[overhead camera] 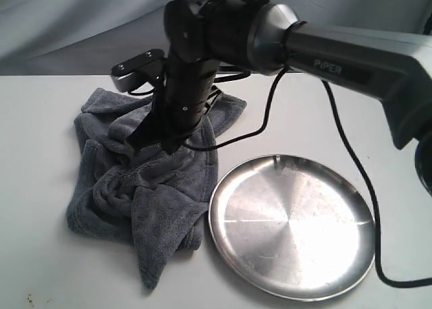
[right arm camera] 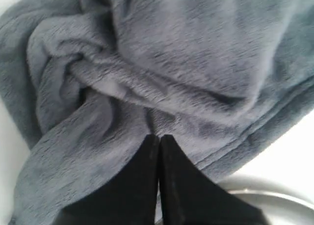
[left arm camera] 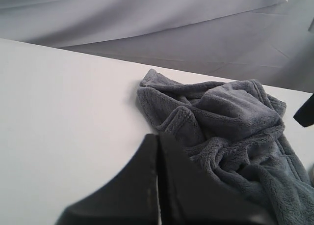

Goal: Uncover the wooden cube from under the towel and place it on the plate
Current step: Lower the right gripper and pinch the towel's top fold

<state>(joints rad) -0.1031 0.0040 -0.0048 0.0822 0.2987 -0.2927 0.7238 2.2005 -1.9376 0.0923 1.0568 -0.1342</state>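
The wooden cube should show under the middle of the towel (overhead camera: 125, 181) when I pull the towel aside, because a flat-topped bulge with a squared edge (right arm camera: 196, 48) stands there.
The dark grey towel (overhead camera: 142, 181) lies crumpled on the white table, left of the silver plate (overhead camera: 290, 228). No wooden cube shows in any view; the towel's folds hide whatever is under them. My right gripper (overhead camera: 154, 144) reaches across and points down onto the towel's upper middle. In the right wrist view that gripper (right arm camera: 159, 136) is shut, its tips in the air above the towel (right arm camera: 171, 53), with nothing visibly pinched. My left gripper (left arm camera: 158, 136) is shut and empty, low over bare table beside the towel (left arm camera: 235, 117). It does not show in the exterior view.
The right arm (overhead camera: 351, 66) and its black cable (overhead camera: 351, 160) cross above the plate's far side. The plate's rim (right arm camera: 274, 205) lies to the right and in front of the right gripper. White table (overhead camera: 40, 120) stretches left of the towel; grey backdrop cloth (overhead camera: 81, 19) hangs behind.
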